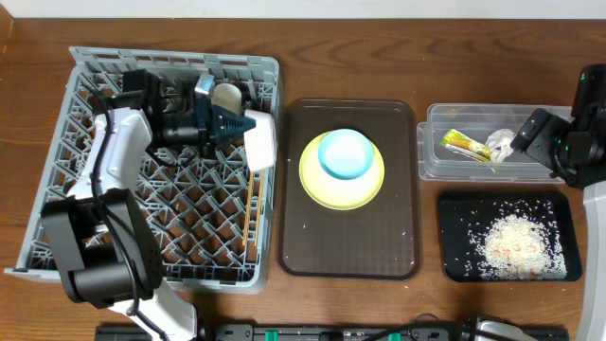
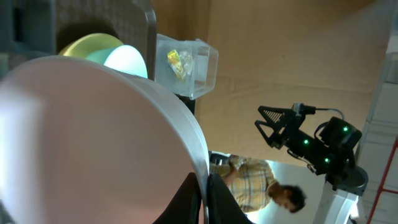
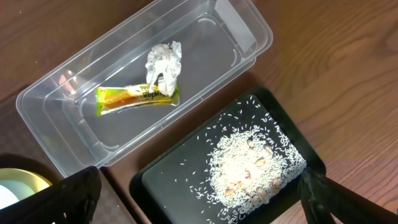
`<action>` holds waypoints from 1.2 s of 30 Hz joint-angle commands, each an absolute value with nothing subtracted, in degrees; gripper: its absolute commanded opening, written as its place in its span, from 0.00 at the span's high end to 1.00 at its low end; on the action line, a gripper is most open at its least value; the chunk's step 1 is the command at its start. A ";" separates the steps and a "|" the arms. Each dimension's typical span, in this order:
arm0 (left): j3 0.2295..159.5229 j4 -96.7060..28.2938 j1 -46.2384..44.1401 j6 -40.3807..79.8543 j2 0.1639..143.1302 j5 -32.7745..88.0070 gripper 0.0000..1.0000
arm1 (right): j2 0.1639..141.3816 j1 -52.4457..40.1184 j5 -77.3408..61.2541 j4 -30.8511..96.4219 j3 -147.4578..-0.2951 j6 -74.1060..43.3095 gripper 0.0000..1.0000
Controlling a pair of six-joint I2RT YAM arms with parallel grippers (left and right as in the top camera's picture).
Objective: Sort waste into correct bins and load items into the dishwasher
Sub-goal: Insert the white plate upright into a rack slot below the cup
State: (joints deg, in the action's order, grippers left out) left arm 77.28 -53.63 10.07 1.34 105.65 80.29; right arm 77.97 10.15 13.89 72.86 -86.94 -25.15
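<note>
I should use my left gripper to keep gently lowering the white bowl (image 1: 260,142), which hangs on edge next to open rack wires (image 1: 223,177), until it rests on them. Then I should let go.
My left gripper (image 1: 242,128) is over the grey dish rack (image 1: 57,189), shut on the rim of the white bowl (image 1: 263,142), which stands on edge by the rack's right wall. The bowl fills the left wrist view (image 2: 81,143), with the jaws (image 2: 204,200) pinching its rim. The small white cup (image 1: 225,95) and the chopsticks (image 1: 251,216) lie in the rack. The light blue bowl (image 1: 344,154) sits on the yellow plate (image 1: 327,185). The wrapper (image 3: 137,96) and tissue (image 3: 165,61) lie in the clear tub (image 3: 43,106). Rice scraps (image 3: 255,165) lie in the black tray (image 3: 161,186). My right gripper (image 3: 202,208) is open and empty above both bins.
The brown serving tray (image 1: 379,242) sits mid-table under the plate, with a few rice grains on it. The clear tub (image 1: 431,161) and black tray (image 1: 454,237) sit at the right. My right arm (image 1: 568,142) hovers over the tub's right end.
</note>
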 commanded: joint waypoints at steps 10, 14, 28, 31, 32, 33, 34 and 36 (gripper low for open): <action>76.79 -51.77 12.32 0.21 107.59 90.08 0.92 | 77.91 10.44 14.31 72.95 -87.26 -24.75 0.01; 76.77 -51.79 12.32 0.21 107.61 89.10 0.92 | 77.91 10.44 14.31 72.95 -87.26 -24.75 0.01; 74.54 -53.47 12.21 -1.74 107.61 78.56 0.92 | 77.91 10.44 14.31 72.95 -87.26 -24.75 0.01; 73.63 -53.49 12.38 -3.27 107.61 78.22 0.92 | 77.91 10.46 14.31 72.95 -87.26 -24.75 0.01; 73.36 -53.49 12.62 -3.25 107.61 77.30 0.92 | 77.91 10.46 14.31 72.95 -87.26 -24.77 0.01; 73.21 -53.49 12.93 -3.25 107.61 76.09 0.92 | 77.91 10.44 14.31 72.93 -87.26 -24.77 0.01; 73.17 -53.49 13.30 -3.22 107.61 74.63 0.92 | 77.91 10.46 14.31 72.93 -87.26 -24.75 0.01; 73.17 -53.49 14.26 -3.16 107.61 72.69 0.92 | 77.91 10.44 14.31 72.95 -87.26 -24.75 0.01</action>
